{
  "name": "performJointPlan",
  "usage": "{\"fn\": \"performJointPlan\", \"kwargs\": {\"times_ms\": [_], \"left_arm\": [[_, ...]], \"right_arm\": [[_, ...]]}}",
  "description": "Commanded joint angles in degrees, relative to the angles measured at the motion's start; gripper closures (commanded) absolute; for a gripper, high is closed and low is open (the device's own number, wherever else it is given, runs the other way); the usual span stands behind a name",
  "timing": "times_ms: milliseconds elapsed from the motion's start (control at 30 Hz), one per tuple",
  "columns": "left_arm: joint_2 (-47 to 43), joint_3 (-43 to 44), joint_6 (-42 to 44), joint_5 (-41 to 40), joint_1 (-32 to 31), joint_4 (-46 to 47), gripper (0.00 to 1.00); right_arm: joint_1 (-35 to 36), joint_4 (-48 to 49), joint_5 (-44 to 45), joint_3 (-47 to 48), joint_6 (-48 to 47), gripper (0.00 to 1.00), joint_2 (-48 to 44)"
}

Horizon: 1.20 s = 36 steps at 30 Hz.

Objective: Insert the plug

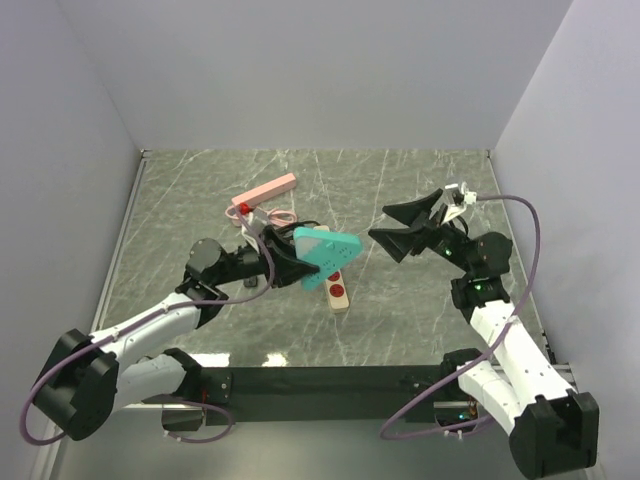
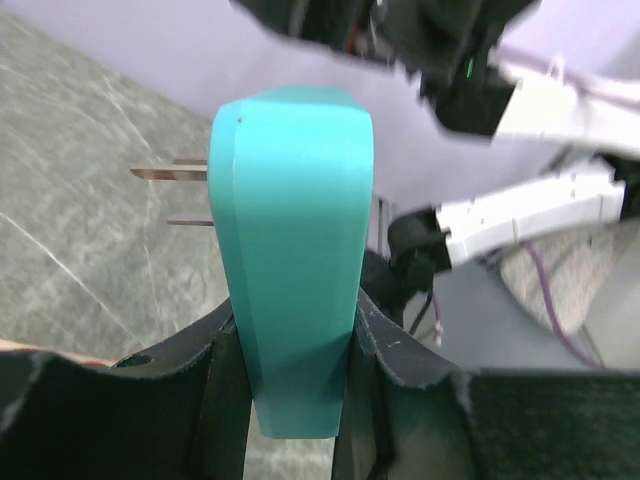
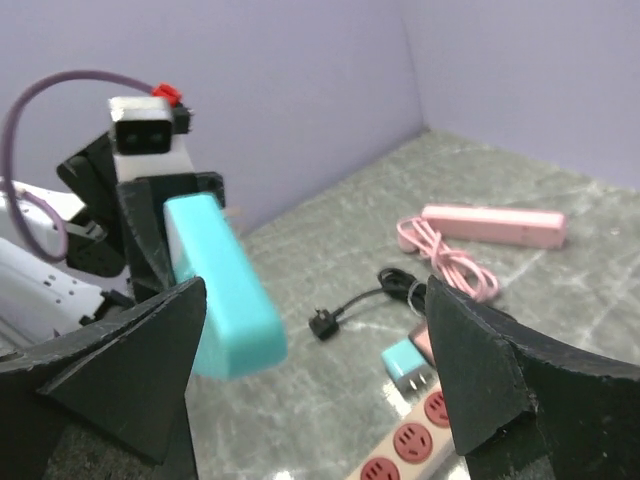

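My left gripper is holding the teal plug block while the beige power strip lies unheld, so my right gripper should take the plug block to free my left gripper.
My left gripper is shut on a large teal plug block and holds it above the table. In the left wrist view the block stands between the pads, its three metal prongs pointing left. A beige power strip with red sockets lies just below and beside the held block. My right gripper is open and empty, to the right of the block and facing it. In the right wrist view the block hangs by the left finger, and the strip lies low between the fingers.
A small teal plug lies beside the strip's long side. A pink power strip and its coiled pink cable lie behind. A black cable with a plug lies near them. Walls enclose the marble table.
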Motion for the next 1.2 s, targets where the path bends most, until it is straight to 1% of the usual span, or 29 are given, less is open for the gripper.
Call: {"fn": "performJointPlan", "kwargs": {"times_ms": [0, 33, 67, 133, 167, 267, 367, 433, 500, 633, 733, 800, 900, 933, 1000, 1033, 1067, 1100, 1133, 1167], "left_arm": [[-2.3, 1.6, -8.5, -7.9, -0.3, 8.0, 0.99], [-2.2, 1.6, -9.8, -9.9, -0.3, 11.0, 0.99], [-2.0, 1.9, -12.0, -11.2, -0.4, 12.4, 0.99], [-1.6, 2.4, -13.3, -13.5, -0.8, 14.3, 0.99], [-0.9, 2.7, -14.6, -16.2, -1.5, 14.9, 0.99], [0.9, 3.4, -15.5, -20.0, -4.1, 17.2, 0.99], [2.8, 3.6, -16.3, -22.1, -7.1, 20.7, 0.99], [3.7, 3.8, -16.4, -23.6, -8.4, 21.5, 0.99], [4.8, 3.9, -16.2, -25.2, -10.5, 22.5, 0.99], [6.4, 3.1, -17.5, -25.9, -11.5, 27.7, 0.99], [7.7, 3.7, -17.6, -26.4, -13.4, 28.2, 0.99], [8.5, 3.7, -17.2, -27.0, -14.1, 28.0, 0.99], [9.5, 3.9, -16.7, -27.7, -14.6, 26.9, 0.99], [9.8, 4.0, -16.6, -27.7, -14.6, 26.5, 0.99], [10.2, 3.7, -16.5, -28.2, -14.8, 26.3, 0.99], [10.1, 3.2, -16.2, -28.4, -14.8, 25.7, 0.99], [10.0, 3.2, -15.8, -28.4, -14.8, 24.9, 0.99], [9.9, 3.2, -15.5, -28.4, -14.7, 24.3, 0.99], [9.8, 3.3, -15.3, -28.2, -14.8, 23.3, 0.99], [9.8, 3.3, -15.1, -27.7, -14.7, 22.7, 0.94]], "right_arm": [[-0.4, 15.8, -1.3, -5.1, 9.3, 0.04, 0.0], [-0.3, 19.5, -1.5, -6.3, 13.5, 0.04, 0.6], [0.0, 25.2, -2.2, -8.0, 15.2, 0.04, 1.9], [1.5, 29.2, -2.1, -9.3, 17.4, 0.03, 3.0], [2.8, 30.0, -2.0, -9.6, 17.0, 0.03, 4.0], [7.3, 31.4, -0.1, -9.9, 15.9, 0.03, 5.3], [10.2, 31.9, 1.2, -8.9, 15.5, 0.02, 7.5], [10.9, 34.5, 1.2, -9.0, 17.6, 0.02, 9.2], [11.3, 40.7, 1.4, -9.5, 20.1, 0.02, 11.0], [12.1, 40.1, 2.8, -9.2, 19.7, 0.03, 12.7], [12.2, 44.3, 3.2, -10.0, 21.9, 0.04, 14.2], [12.3, 47.6, 3.9, -10.3, 23.1, 0.08, 15.0], [12.5, 51.8, 4.4, -10.3, 25.7, 0.19, 17.7], [12.4, 53.4, 4.5, -10.4, 26.7, 0.29, 18.4], [12.5, 58.9, 4.1, -10.4, 29.5, 0.41, 19.8], [12.7, 61.4, 3.9, -10.0, 30.5, 0.56, 21.4], [12.7, 62.5, 3.6, -9.7, 31.2, 0.62, 22.1], [12.9, 63.4, 3.5, -9.1, 32.2, 0.78, 23.4], [12.9, 63.3, 3.5, -8.9, 32.1, 0.86, 23.7], [13.0, 63.3, 3.7, -8.8, 31.9, 0.95, 23.9]]}}
